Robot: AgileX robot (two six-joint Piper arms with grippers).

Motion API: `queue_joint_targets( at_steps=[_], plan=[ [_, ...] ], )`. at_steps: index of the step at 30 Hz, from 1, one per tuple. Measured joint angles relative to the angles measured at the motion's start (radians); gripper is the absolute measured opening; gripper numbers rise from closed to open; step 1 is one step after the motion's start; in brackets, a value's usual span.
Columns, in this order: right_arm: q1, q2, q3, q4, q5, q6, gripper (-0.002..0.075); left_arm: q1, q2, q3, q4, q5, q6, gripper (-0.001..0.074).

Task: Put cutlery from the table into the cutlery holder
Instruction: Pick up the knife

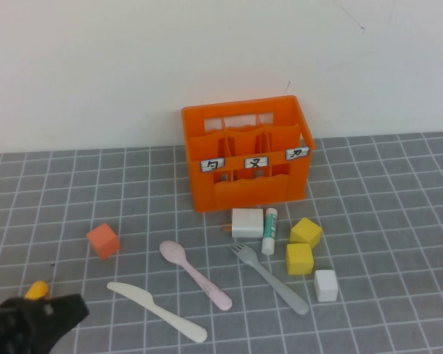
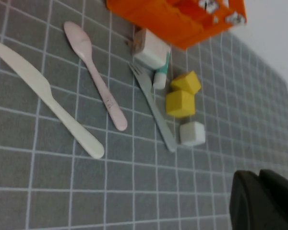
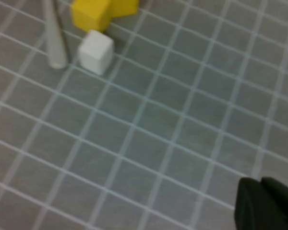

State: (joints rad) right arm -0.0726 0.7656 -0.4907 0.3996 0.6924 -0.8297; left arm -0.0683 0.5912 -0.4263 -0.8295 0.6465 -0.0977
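I can see the knife lies slanted (image 1: 150, 304), handle pointing away from my left gripper, so I should turn the handle (image 1: 191, 330) around with closed fingers before gripping the knife.
The cream-white knife (image 1: 156, 311), pale pink spoon (image 1: 194, 273) and grey fork (image 1: 269, 277) lie flat on the grey tiled table (image 1: 399, 221), in front of the orange cutlery holder (image 1: 245, 155). No cutlery shows inside the holder. My left gripper (image 1: 59, 313) hovers at the near left, shut and empty, a short way left of the knife. The left wrist view shows the knife (image 2: 45, 96), spoon (image 2: 93, 72), fork (image 2: 153, 105) and its shut fingertips (image 2: 252, 196). My right gripper (image 3: 261, 201) is outside the high view, shut and empty above bare tiles near the fork's handle end (image 3: 55, 43).
A small orange cube (image 1: 103, 240) sits left of the spoon. A white block (image 1: 246, 222), a glue stick (image 1: 269, 230), two yellow cubes (image 1: 306, 232) and a white cube (image 1: 325, 285) crowd round the fork. A white wall stands behind the holder.
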Motion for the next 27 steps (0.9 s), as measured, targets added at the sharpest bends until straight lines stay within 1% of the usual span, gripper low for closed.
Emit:
queue_joint_targets(
  at_steps=[5, 10, 14, 18, 22, 24, 27],
  plan=[
    [0.0, 0.084, 0.0, 0.102, 0.059, -0.076, -0.0003, 0.0, 0.16, -0.107, -0.002, 0.035, 0.146, -0.0001],
    [0.0, 0.135, 0.0, 0.165, 0.069, -0.139, -0.0003, 0.0, 0.28, -0.211, 0.015, 0.036, 0.226, -0.0001],
    [0.0, 0.138, 0.0, 0.181, 0.069, -0.165, -0.0003, 0.0, 0.361, -0.275, 0.07, 0.025, 0.241, -0.0001],
    [0.0, 0.138, 0.0, 0.184, 0.069, -0.174, -0.0003, 0.0, 0.431, -0.301, 0.197, 0.023, 0.193, -0.0001],
    [0.0, 0.138, 0.0, 0.184, 0.062, -0.182, -0.0003, -0.006, 0.526, -0.303, 0.33, 0.097, 0.169, -0.0001],
    [0.0, 0.138, 0.0, 0.185, 0.049, -0.184, -0.0003, -0.027, 0.576, -0.303, 0.374, 0.149, 0.167, -0.0001],
    [0.0, 0.138, 0.0, 0.185, 0.026, -0.186, -0.0003, -0.065, 0.635, -0.303, 0.381, 0.17, 0.171, -0.0001]
  ],
)
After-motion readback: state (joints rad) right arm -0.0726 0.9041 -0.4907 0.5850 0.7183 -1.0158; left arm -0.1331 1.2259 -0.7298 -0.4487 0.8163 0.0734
